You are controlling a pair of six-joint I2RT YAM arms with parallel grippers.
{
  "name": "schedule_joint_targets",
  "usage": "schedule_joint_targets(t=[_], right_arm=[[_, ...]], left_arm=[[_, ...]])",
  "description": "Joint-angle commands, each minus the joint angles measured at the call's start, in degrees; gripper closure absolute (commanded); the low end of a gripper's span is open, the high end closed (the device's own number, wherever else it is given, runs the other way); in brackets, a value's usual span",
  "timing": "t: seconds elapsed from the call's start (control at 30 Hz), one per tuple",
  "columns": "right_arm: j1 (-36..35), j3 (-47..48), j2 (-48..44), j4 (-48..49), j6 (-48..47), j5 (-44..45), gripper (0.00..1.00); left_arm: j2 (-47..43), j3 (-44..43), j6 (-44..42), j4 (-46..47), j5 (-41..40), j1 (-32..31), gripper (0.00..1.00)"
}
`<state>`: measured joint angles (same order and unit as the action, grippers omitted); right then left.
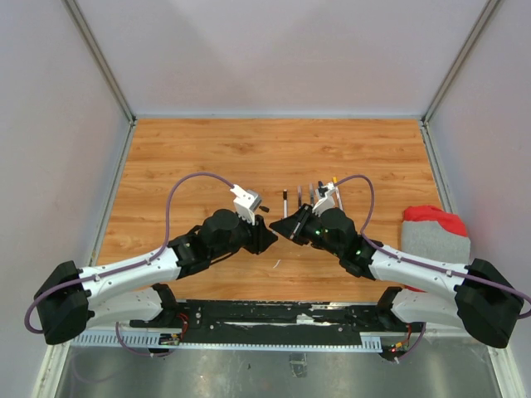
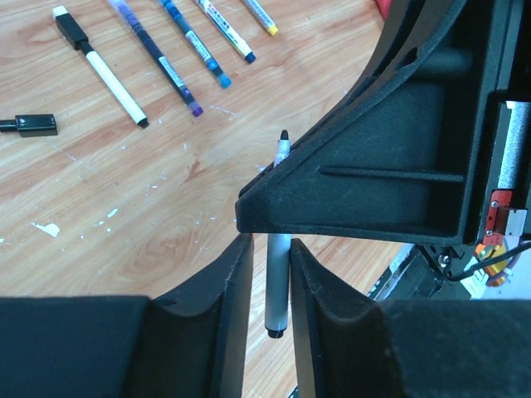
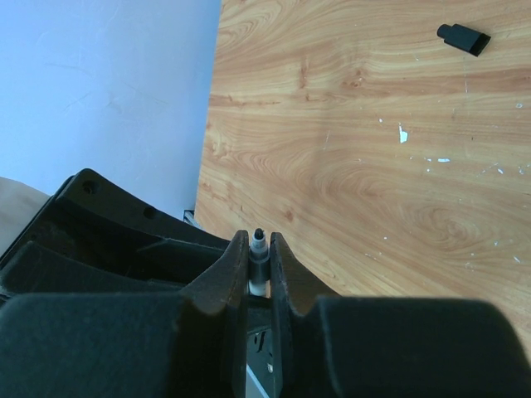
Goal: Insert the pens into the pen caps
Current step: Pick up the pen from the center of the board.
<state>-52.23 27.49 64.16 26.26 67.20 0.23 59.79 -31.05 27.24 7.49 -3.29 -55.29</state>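
Note:
My right gripper should leave the pen to my left gripper and go get the loose black pen cap (image 1: pixel 264 208), because it is gripping the pen (image 2: pixel 283 148) next to the pen's dark tip.
A grey-barrelled pen (image 2: pixel 277 282) with a dark tip hangs above the table between the two grippers. My right gripper (image 3: pixel 260 249) is shut on it, and the tip pokes out past its fingertips. My left gripper (image 2: pixel 271 249) stands slightly open around the pen's rear end, with a gap on the left side. In the top view the left gripper (image 1: pixel 267 232) and right gripper (image 1: pixel 290 230) meet nose to nose at mid-table. Several more pens (image 2: pixel 178 58) lie in a row on the wood. A black pen cap (image 2: pixel 29 125) lies loose to their left, and the same cap (image 3: pixel 463 38) shows in the right wrist view.
A white pen (image 2: pixel 108 79) with a black block on its far end lies nearest the loose cap. The row of pens (image 1: pixel 300 197) sits just beyond the grippers. A red and grey cloth (image 1: pixel 436 232) lies at the table's right edge. Walls enclose the wooden table (image 1: pixel 207 157).

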Motion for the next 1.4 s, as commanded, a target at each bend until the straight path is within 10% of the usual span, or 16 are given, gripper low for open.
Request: schedule_joint_targets(t=[0.0, 0.33, 0.77, 1.37], right_arm=[[-1.1, 1.1, -1.2, 0.1, -1.5, 1.3, 0.99], [-1.1, 0.8, -3.4, -0.4, -2.3, 2.9, 0.99], [-1.1, 0.9, -4.1, -1.2, -3.8, 3.5, 0.97], [-0.5, 14.7, -5.7, -31.2, -34.6, 8.6, 0.50]], left_arm=[[0.2, 0.5, -0.8, 1.6, -0.4, -0.2, 0.74], [1.1, 0.2, -0.8, 1.5, 0.0, -0.2, 0.70], [0.9, 0.0, -0.8, 0.8, 0.1, -0.3, 1.00], [-1.9, -2.6, 0.2, -9.2, -1.4, 6.6, 0.99]])
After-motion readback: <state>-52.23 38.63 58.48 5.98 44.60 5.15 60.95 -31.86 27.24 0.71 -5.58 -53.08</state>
